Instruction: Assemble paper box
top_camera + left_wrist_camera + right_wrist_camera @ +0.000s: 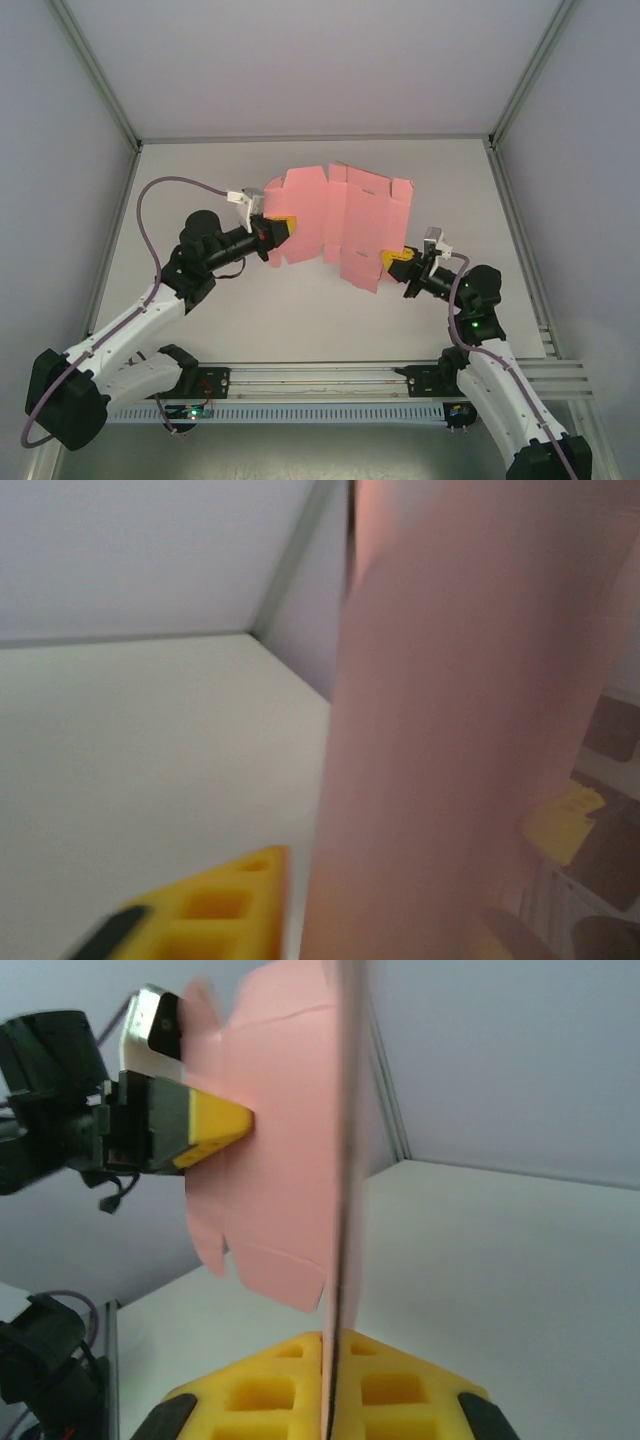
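The pink sheet is hanging with its slotted panel [368, 228] to one side, so next my right gripper swings that panel over to the sheet's far end and puts the sheet down flat.
The paper box [340, 225] is a flat pink die-cut sheet with flaps and creases, held upright above the table between both arms. My right gripper [398, 258] is shut on its lower right edge. In the right wrist view the sheet [280, 1160] stands edge-on, pinched between the two yellow fingers of that gripper [330, 1360]. My left gripper [278, 226] is at the sheet's left edge and also appears in the right wrist view [215, 1125]. In the left wrist view one yellow finger [230, 900] stands a little off the blurred sheet [450, 730]; the other finger is hidden behind it.
The white table [300, 310] lies under the sheet, enclosed by grey walls and a metal frame [135, 145]. A slotted rail [320, 378] runs along the near edge between the arm bases.
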`<state>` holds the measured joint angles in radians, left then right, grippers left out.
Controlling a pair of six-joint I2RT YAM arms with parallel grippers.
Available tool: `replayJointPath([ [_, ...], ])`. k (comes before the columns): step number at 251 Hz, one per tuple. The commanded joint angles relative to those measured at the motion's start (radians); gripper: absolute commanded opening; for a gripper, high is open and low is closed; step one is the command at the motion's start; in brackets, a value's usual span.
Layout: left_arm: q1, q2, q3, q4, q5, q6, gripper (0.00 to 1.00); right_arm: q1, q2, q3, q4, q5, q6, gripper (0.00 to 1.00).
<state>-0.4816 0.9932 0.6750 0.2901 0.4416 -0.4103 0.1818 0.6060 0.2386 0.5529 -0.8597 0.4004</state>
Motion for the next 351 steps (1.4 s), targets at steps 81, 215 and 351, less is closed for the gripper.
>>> replayJointPath([
  [81, -0.006, -0.254, -0.03, -0.374, -0.544, 0.055, 1.0, 0.067, 0.194, 0.429, -0.612, 0.177, -0.495, 0.0],
  [215, 0.043, -0.199, 0.118, -0.608, -0.716, -0.033, 1.0, 0.184, 0.434, 1.109, -1.695, 0.333, -1.31, 0.0],
  [351, 0.086, -0.16, 0.092, -0.609, -0.574, -0.059, 1.0, 0.24, 0.918, 1.427, -2.006, 0.338, -1.613, 0.0],
])
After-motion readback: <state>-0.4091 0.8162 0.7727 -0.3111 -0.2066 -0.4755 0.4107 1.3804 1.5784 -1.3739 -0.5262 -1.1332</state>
